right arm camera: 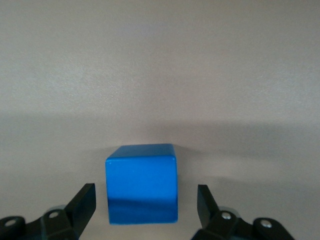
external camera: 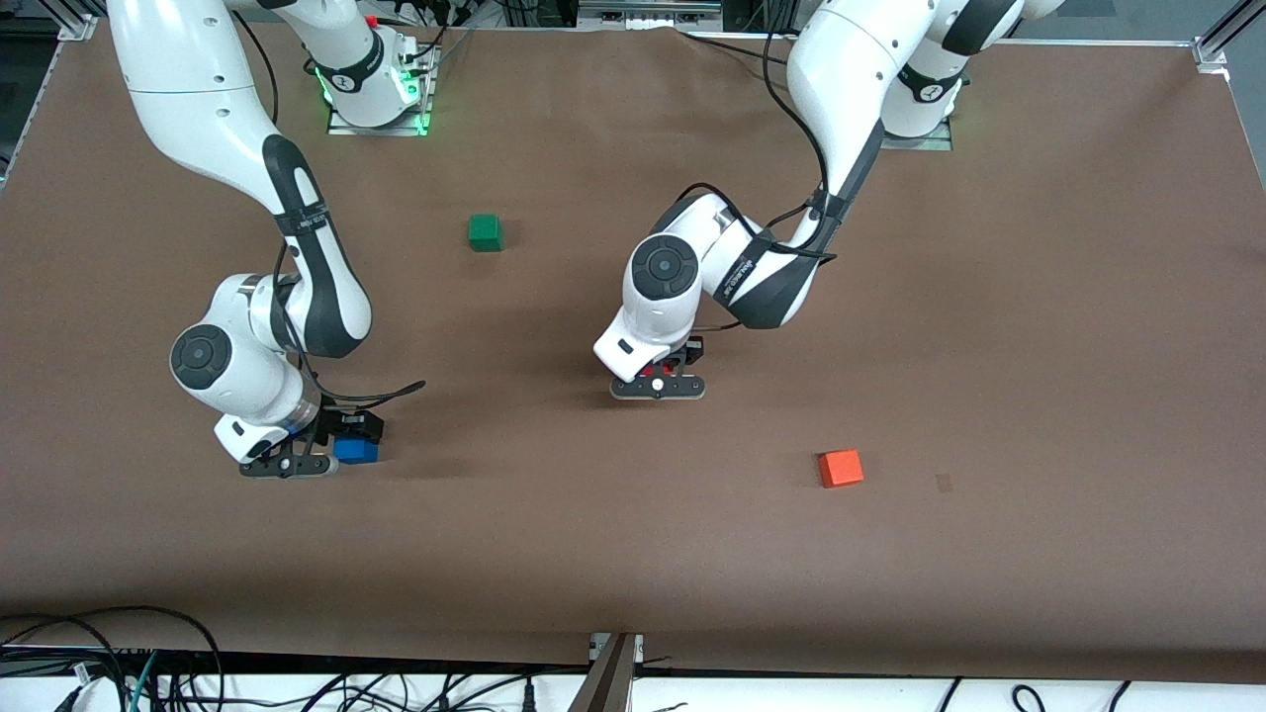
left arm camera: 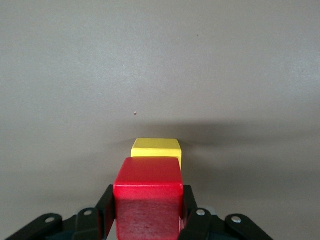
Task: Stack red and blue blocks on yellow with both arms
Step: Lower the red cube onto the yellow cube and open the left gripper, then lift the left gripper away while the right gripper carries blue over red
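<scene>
Next, I place the red block that my left gripper holds over the yellow cube and move that gripper out of the way first, because it is blocking the blue block's way.
My left gripper is shut on the deep red block and holds it low over the middle of the table. The yellow cube sits on the table just past the red block and lower, partly covered by it. In the front view the left gripper hides the yellow cube. My right gripper is open and down at the table, with one finger on each side of the blue block and gaps on both sides. The blue block rests on the table at the right arm's end, beside the right gripper.
A green cube sits on the brown table nearer the robots' bases, between the two arms. An orange cube lies nearer the front camera, toward the left arm's end. Cables run along the table's front edge.
</scene>
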Controlling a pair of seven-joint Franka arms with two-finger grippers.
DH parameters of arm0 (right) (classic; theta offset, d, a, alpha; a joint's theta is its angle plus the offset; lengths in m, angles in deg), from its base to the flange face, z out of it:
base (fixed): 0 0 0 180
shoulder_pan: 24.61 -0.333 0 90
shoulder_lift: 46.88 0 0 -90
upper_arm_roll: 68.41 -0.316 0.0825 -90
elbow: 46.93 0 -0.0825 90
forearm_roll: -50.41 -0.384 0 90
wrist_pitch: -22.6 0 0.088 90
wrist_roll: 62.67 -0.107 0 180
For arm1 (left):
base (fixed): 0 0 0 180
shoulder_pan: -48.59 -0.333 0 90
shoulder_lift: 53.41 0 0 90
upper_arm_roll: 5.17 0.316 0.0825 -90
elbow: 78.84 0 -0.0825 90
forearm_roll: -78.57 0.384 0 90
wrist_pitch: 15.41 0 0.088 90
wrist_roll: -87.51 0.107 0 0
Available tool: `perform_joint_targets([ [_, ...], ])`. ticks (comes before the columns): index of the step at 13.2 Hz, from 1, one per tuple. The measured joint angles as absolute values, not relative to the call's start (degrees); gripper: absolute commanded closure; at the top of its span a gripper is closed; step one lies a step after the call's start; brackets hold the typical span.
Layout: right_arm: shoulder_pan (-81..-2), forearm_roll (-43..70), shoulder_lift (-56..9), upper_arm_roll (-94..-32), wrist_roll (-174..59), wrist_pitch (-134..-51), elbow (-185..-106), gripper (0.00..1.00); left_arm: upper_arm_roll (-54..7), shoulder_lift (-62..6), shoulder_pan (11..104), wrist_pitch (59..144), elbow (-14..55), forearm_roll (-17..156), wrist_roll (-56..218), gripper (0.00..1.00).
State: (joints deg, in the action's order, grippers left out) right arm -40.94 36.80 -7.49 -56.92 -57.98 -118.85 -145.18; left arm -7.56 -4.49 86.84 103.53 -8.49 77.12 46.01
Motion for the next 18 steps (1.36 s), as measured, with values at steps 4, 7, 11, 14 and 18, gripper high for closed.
perform_joint_targets([
  [4,-40.9,35.5,-6.3,-56.9,-58.1,-120.9,-145.0,0.75,-7.6,-2.6,86.9,101.4,-12.0,77.1,45.8,0.94],
  [7,-40.9,35.4,-6.2,-56.9,-58.8,-121.0,-144.9,1.00,-7.6,-2.4,86.9,101.3,-12.2,77.1,45.8,0.00],
  [11,-41.4,34.6,-6.1,-57.1,-61.3,-120.9,-143.7,1.00,-7.5,-2.4,86.7,99.3,-13.4,77.1,45.7,0.00],
  [14,-44.4,34.5,-6.8,-57.2,-68.0,-118.0,-141.9,1.00,-7.0,-3.1,85.4,90.2,-18.6,77.1,45.9,0.00],
  [18,-48.6,34.5,-13.5,-57.1,-75.5,-106.8,-140.8,1.00,-6.5,-8.0,74.7,82.8,-22.8,77.1,57.9,0.00],
])
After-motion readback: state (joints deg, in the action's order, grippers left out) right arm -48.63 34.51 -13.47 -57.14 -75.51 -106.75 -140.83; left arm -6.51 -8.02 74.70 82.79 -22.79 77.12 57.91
